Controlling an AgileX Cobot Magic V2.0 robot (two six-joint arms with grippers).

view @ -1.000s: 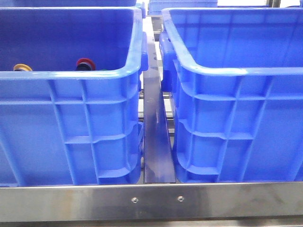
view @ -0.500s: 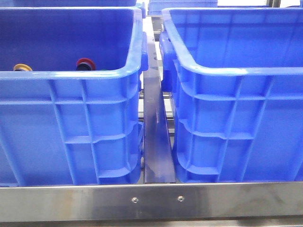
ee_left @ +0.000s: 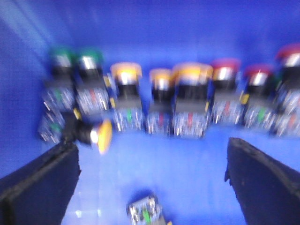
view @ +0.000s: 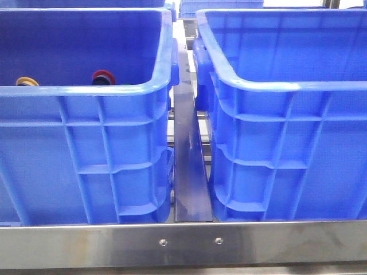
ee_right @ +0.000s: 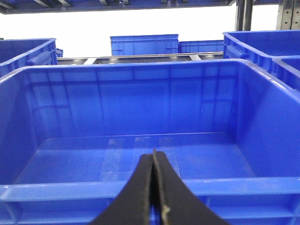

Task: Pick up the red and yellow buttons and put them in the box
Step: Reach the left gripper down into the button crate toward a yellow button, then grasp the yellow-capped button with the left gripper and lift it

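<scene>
The yellow cap sits straight on a dark neck (ee_left: 192, 89) that is joined to its block, so I expect the yellow button (ee_left: 191, 108) to come up in one piece when the robot lifts it.
In the front view, a yellow button cap (view: 27, 81) and a red button cap (view: 104, 76) peek over the rim of the left blue crate (view: 86, 91). The right blue crate (view: 287, 86) looks empty. The blurred left wrist view looks into a crate with a row of yellow-capped buttons (ee_left: 161, 79) and red-capped buttons (ee_left: 225, 70). One yellow button (ee_left: 101, 136) lies on its side. My left gripper (ee_left: 152, 183) is open and empty above the floor. My right gripper (ee_right: 153, 157) is shut and empty, just before the near rim of the empty crate (ee_right: 140, 187).
Green-capped buttons (ee_left: 75, 58) stand at one end of the row. A loose button body (ee_left: 146, 212) lies on the crate floor between the left fingers. A metal rail (view: 189, 172) runs between the crates. More blue crates (ee_right: 143, 44) stand behind.
</scene>
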